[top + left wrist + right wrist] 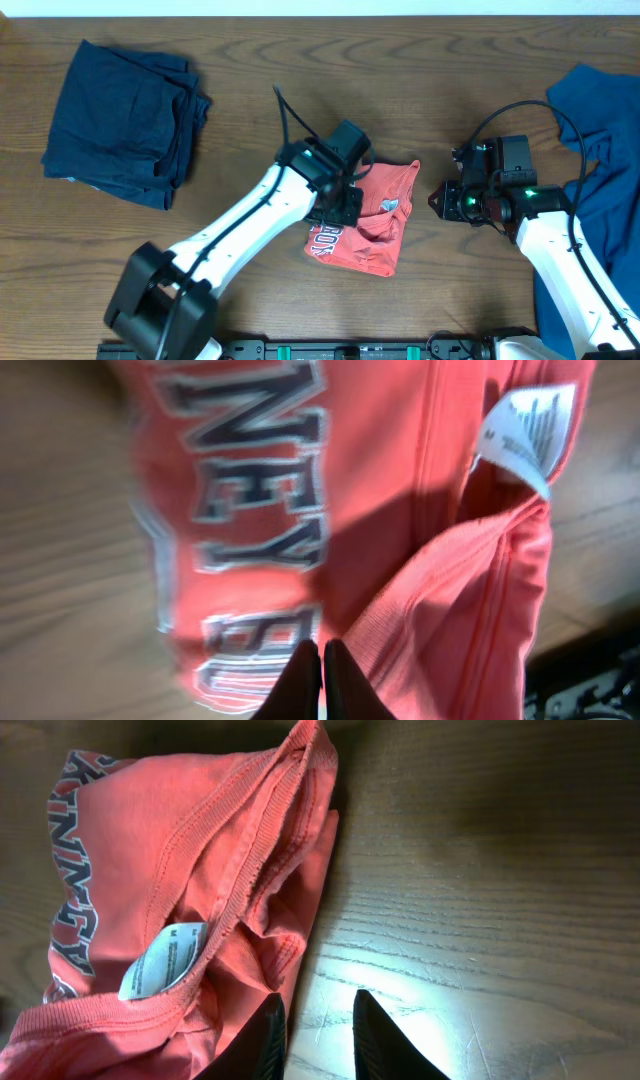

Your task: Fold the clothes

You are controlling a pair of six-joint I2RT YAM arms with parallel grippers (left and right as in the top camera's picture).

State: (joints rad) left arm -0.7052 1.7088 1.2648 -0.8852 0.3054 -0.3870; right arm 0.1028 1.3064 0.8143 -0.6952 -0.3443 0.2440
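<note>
The coral-red T-shirt is lying at a slant, its label side bunched point(390, 204), so the robot's left gripper should move back to the lettered edge point(318, 240) and help the right gripper turn the T-shirt.
The coral-red T-shirt point(372, 225) lies bunched and partly folded at the table's middle, with its lettering point(250, 490) along the left edge and a white label point(165, 960) at the collar. My left gripper point(338, 205) hovers over the shirt's left part. Its jaws point(322, 652) are shut, with no cloth seen between them. My right gripper point(438, 198) sits just right of the shirt, low over the bare wood. It is a little open point(318, 1010), its left finger just clear of the shirt's edge and nothing between the fingers.
A dark navy garment point(125, 120) lies folded at the back left. A brighter blue garment point(605, 140) is heaped along the right edge, under the right arm. Bare wooden table point(450, 80) shows between them.
</note>
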